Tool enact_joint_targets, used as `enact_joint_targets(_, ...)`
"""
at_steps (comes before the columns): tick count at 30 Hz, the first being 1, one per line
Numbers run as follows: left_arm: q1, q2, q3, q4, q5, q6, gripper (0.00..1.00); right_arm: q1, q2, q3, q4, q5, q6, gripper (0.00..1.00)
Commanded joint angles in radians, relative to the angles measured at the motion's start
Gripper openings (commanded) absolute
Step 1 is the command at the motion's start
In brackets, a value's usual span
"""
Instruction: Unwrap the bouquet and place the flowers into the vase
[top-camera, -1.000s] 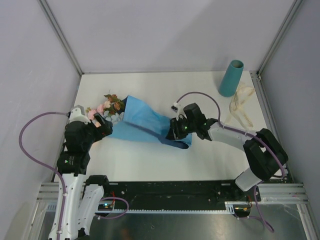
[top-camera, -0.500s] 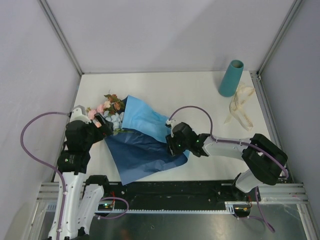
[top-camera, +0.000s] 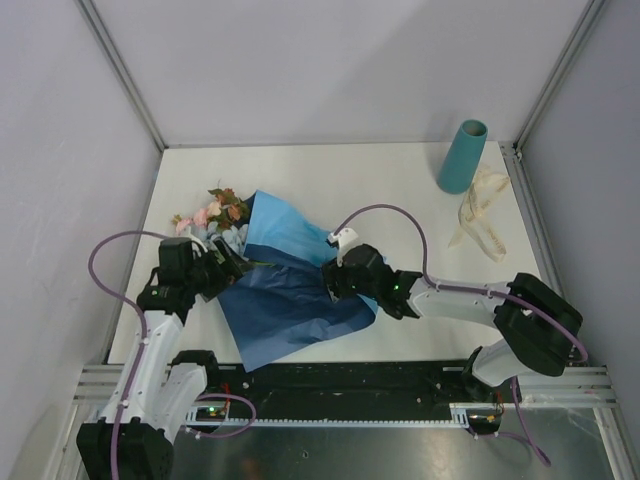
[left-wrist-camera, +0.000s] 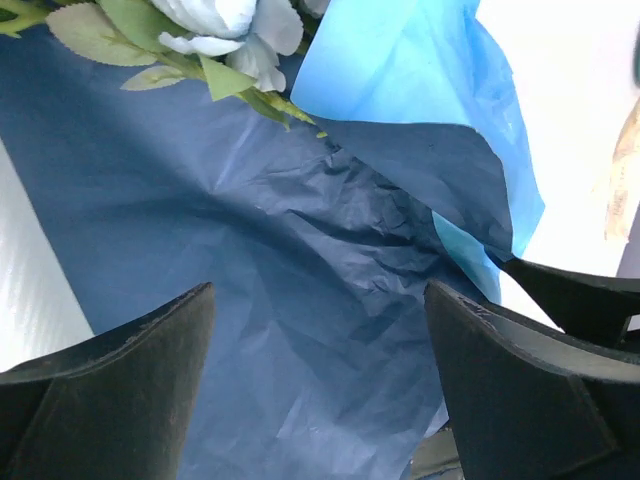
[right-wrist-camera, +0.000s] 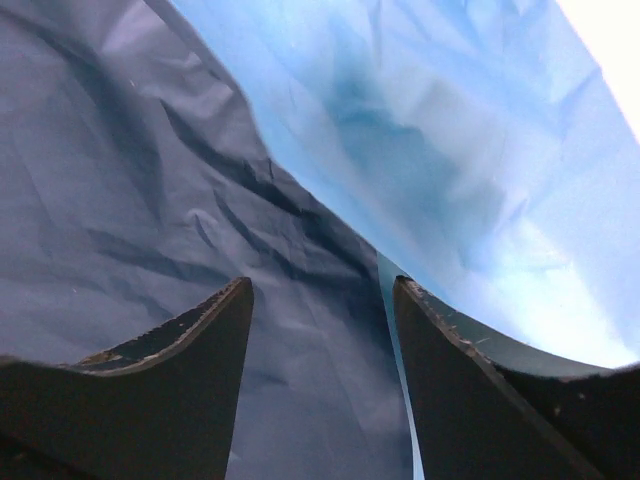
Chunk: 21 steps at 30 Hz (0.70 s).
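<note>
The robot's left gripper should pinch the dark blue flap's edge (left-wrist-camera: 54, 252) below the flowers while the right gripper opens the light blue sheet (top-camera: 290, 230), because the sheet covers the stems.
The bouquet lies unfolded at the table's left. Its flowers (top-camera: 214, 214), pink, pale blue and rust, rest at the paper's upper left corner, with pale blooms and leaves (left-wrist-camera: 214, 22) in the left wrist view. The wrapping shows a light blue sheet (top-camera: 287, 235) and a dark blue flap (top-camera: 285, 308) spread toward the near edge. My left gripper (top-camera: 232, 266) (left-wrist-camera: 318, 290) stands open over the dark paper, just below the flowers. At the flap's right end my right gripper (top-camera: 334, 281) (right-wrist-camera: 320, 285) is open, and the fold line runs between its fingers. The teal vase (top-camera: 462, 157) stands upright at the far right.
A cream ribbon (top-camera: 484, 222) lies loose beside the vase, near the right edge. White tabletop (top-camera: 340, 180) shows between the paper and the vase. Grey walls enclose the table on three sides.
The wrap's flap spread toward the near left, turning its dark side up, then my right gripper opened its jaws. My left gripper moved off the flower heads onto the dark paper.
</note>
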Motion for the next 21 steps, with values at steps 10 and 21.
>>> enact_joint_targets(10,0.0,-0.012,-0.059,0.102,0.016,-0.135,0.9,0.055,0.2,0.132,0.219,0.135,-0.263,0.71)
enact_joint_targets(21,0.0,0.009,-0.066,0.102,-0.103,-0.201,0.91,0.075,0.364,0.23,0.236,0.261,-0.396,0.69)
